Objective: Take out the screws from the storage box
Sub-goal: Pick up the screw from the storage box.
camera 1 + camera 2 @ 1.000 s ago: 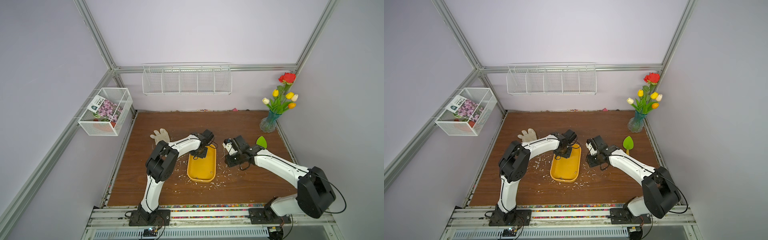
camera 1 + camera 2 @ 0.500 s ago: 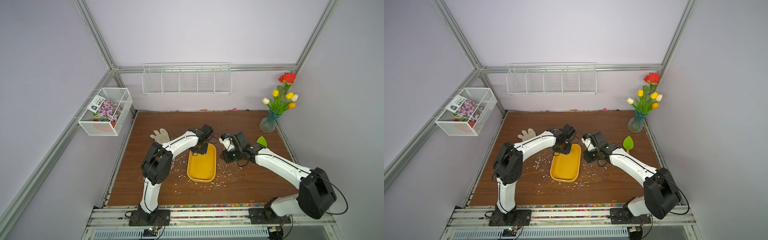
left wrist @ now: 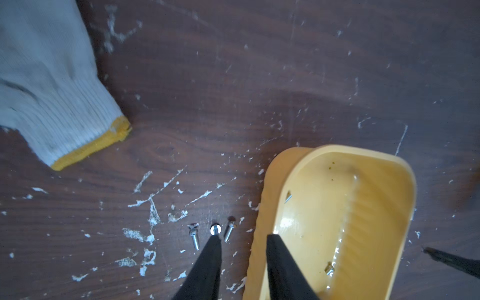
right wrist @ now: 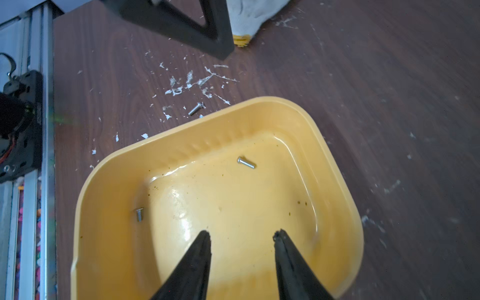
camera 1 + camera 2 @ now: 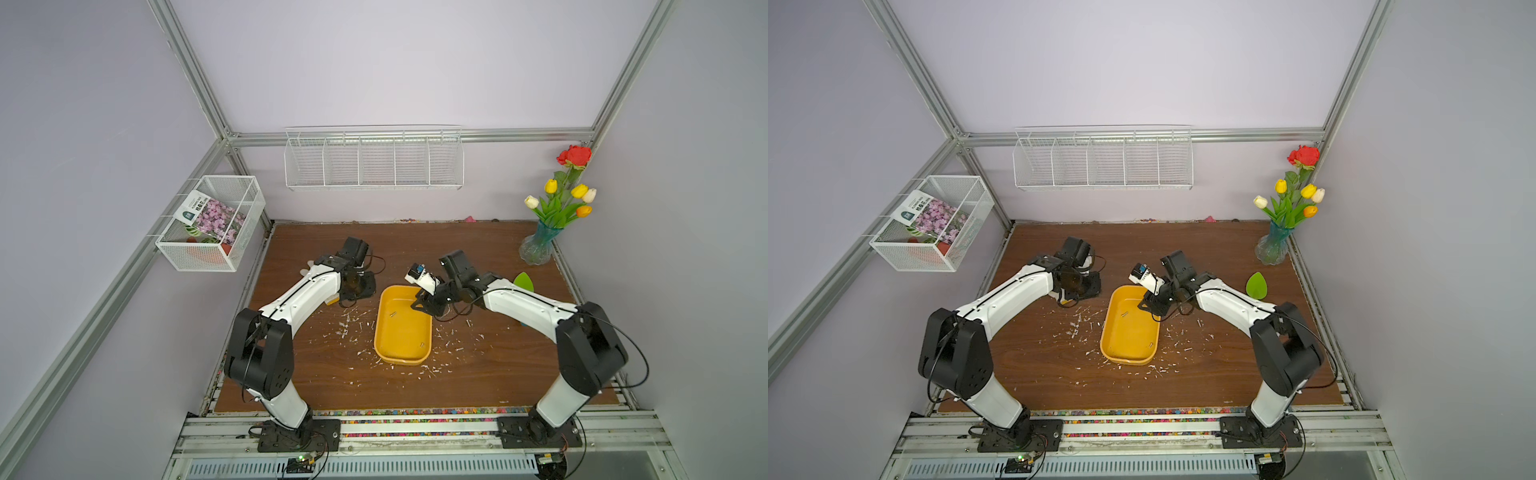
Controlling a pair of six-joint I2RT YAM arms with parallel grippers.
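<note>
My right gripper keeps lowering its open fingers until they are around the screw's body [image 4: 249, 164], because the far screw [image 4: 246, 162] lies clear of the storage box's sides.
The yellow storage box [image 5: 402, 332] [image 5: 1130, 332] lies mid-table. Two screws [image 4: 246, 162] [image 4: 139, 215] rest inside it, and both top views show them as small specks [image 5: 393, 313] [image 5: 1150, 344]. Three more screws [image 3: 194, 237] [image 3: 216, 229] [image 3: 229, 230] lie on the wood just outside the box's left wall. My left gripper [image 3: 243, 238] [image 5: 353, 291] hovers open and empty over them, with one fingertip [image 3: 215, 241] just above the middle screw. My right gripper [image 4: 242, 232] [image 5: 424, 305] is open and empty over the box's far right corner.
A white glove [image 3: 52, 91] with a yellow cuff lies at the far left, mostly hidden under the left arm in the top views. White flakes [image 5: 345, 328] litter the wood around the box. A flower vase [image 5: 540, 245] stands at the far right, and a green trowel lies near it. Wire baskets [image 5: 374, 160] hang on the walls.
My right gripper has opened and swung left from beside the box to over its far right corner. The left gripper has moved left, off the box's far end, to the table beside it.
</note>
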